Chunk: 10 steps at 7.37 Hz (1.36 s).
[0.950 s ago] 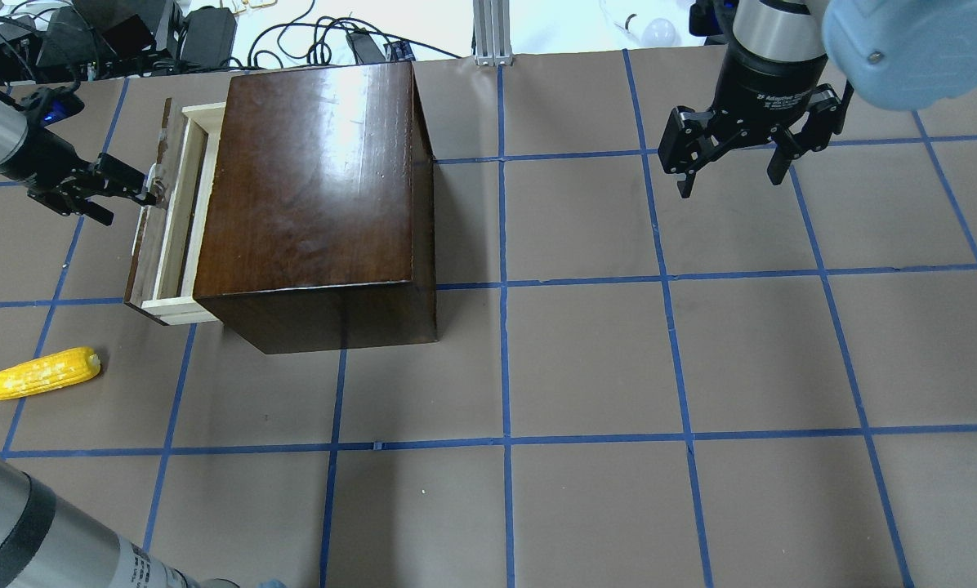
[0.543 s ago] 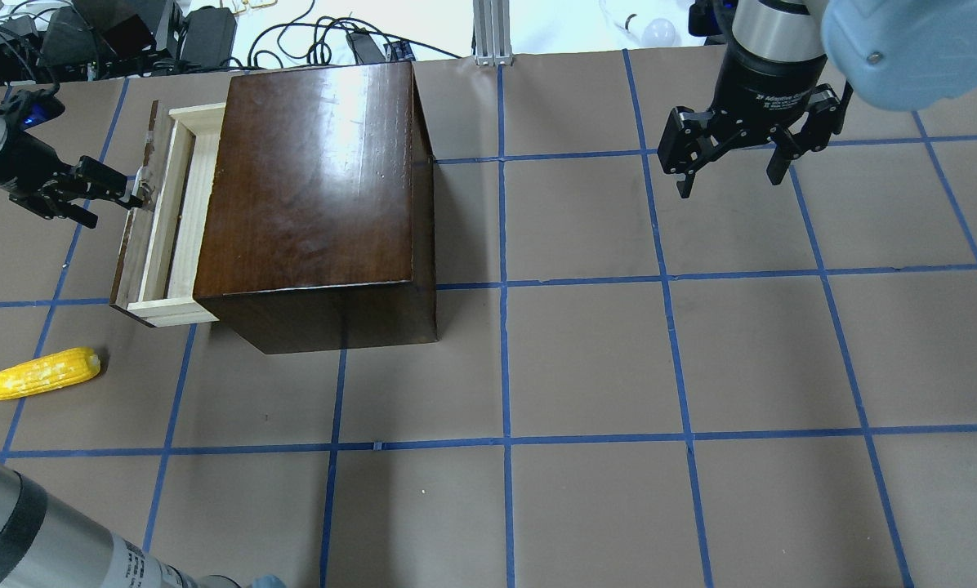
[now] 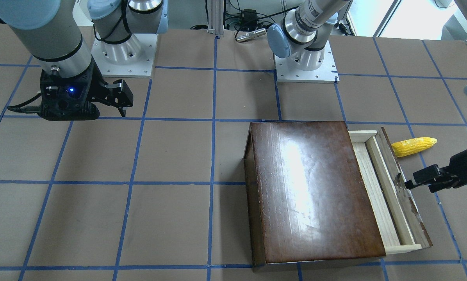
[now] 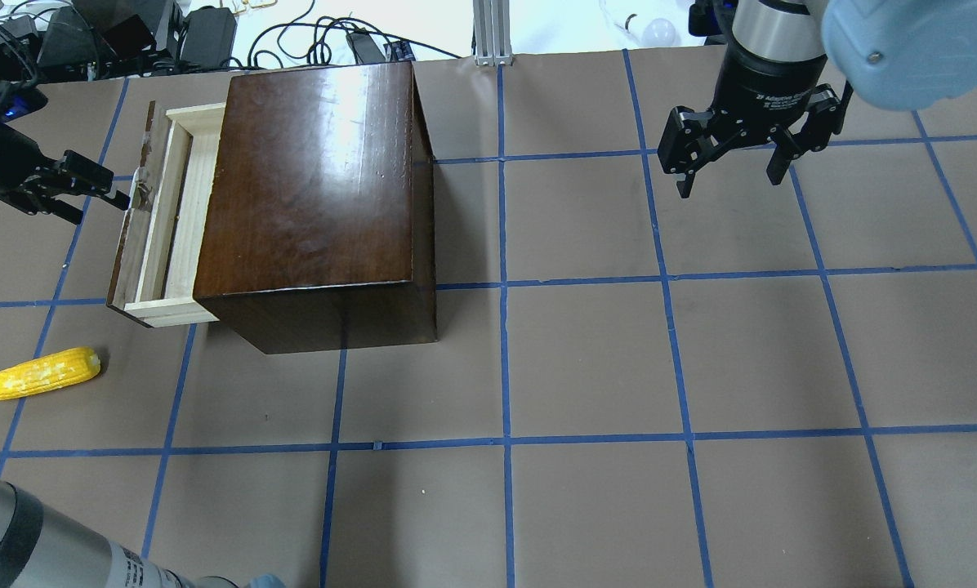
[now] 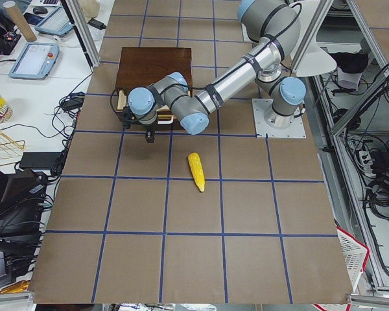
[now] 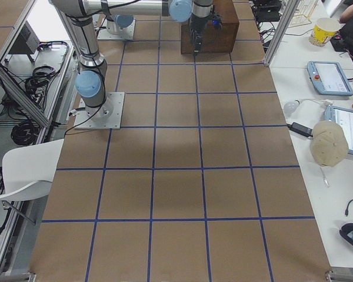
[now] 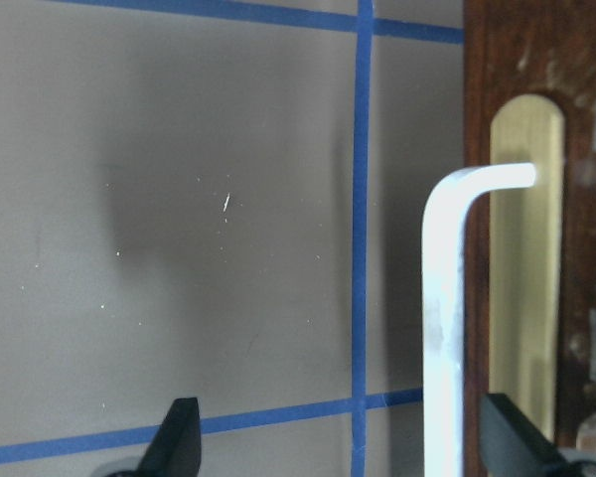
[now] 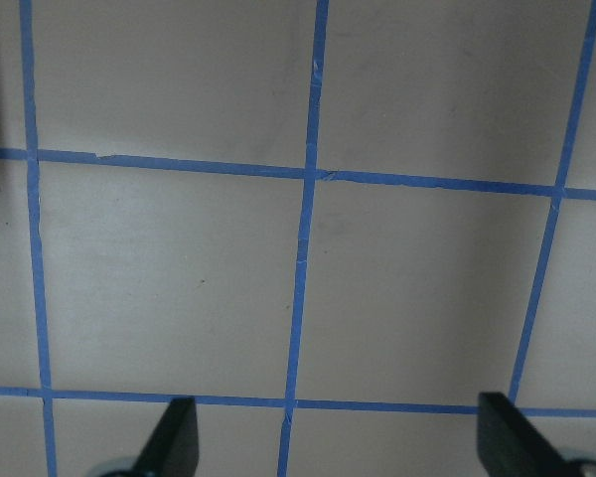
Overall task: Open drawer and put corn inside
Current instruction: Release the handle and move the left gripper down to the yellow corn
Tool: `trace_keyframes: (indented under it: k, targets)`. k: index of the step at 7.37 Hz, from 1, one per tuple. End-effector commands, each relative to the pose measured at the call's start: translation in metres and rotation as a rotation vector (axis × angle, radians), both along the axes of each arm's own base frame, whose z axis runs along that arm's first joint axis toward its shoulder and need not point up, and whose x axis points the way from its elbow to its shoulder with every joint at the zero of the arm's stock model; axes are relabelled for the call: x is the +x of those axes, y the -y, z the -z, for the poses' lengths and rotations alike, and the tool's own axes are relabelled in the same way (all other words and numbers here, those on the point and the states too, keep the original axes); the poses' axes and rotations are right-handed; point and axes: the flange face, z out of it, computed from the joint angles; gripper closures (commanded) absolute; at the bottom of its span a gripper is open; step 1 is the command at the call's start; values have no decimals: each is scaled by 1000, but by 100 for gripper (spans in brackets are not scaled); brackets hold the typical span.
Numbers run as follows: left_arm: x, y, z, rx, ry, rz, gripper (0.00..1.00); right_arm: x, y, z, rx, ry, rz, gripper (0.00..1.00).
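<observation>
I expect the corn to lie flat inside when I lower it lengthwise, because the drawer's open gap (image 3: 378, 192) is longer and wider than the corn (image 3: 413, 146).
The dark-brown box (image 4: 317, 188) stands at the back left of the table. Its drawer (image 4: 180, 220) of pale wood is pulled partly out to the left, with its dark chipped front panel (image 4: 127, 245) outermost. It also shows in the front-facing view (image 3: 389, 195). My left gripper (image 4: 104, 206) is open at the drawer's white handle (image 7: 445, 328), which lies between the fingers close to one of them. The corn (image 4: 35, 384) lies on the table in front of the drawer, apart from both grippers. My right gripper (image 4: 729, 188) is open and empty at the back right.
The table is brown paper with a blue tape grid. The left arm's forearm (image 4: 39, 539) crosses the near left corner. Cables and power bricks (image 4: 129, 37) lie beyond the far edge behind the box.
The drawer has slid further out of the box to the left, and my left gripper has moved left with it. The corn and the right arm have not moved.
</observation>
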Motion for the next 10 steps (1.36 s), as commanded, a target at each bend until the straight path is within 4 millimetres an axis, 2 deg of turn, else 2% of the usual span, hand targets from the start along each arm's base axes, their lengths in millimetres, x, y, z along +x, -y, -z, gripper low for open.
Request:
trace_keyframes:
  k: [1,3,4,5,7,8,9,10]
  targets:
    - [0,-21,-24,21,109,140,0,0,0,0,0,-1,-1,0]
    - [8,-51,-41,76,228,337,0,-1,0,0,0,-1,1,0]
    - [9,-73,-23,87,189,455,0,-1,0,0,0,-1,1,0]
    - [20,-100,-4,85,143,564,0,0,0,0,0,-1,-1,0]
    - [28,-144,9,64,94,789,0,0,0,0,0,1,0,0]
    - [43,-164,17,50,126,852,0,-1,0,0,0,-1,1,0]
    - [49,-174,28,10,210,953,0,0,0,0,0,-1,-1,0]
    - [51,-190,55,-18,273,1035,0,-1,0,0,0,-1,1,0]
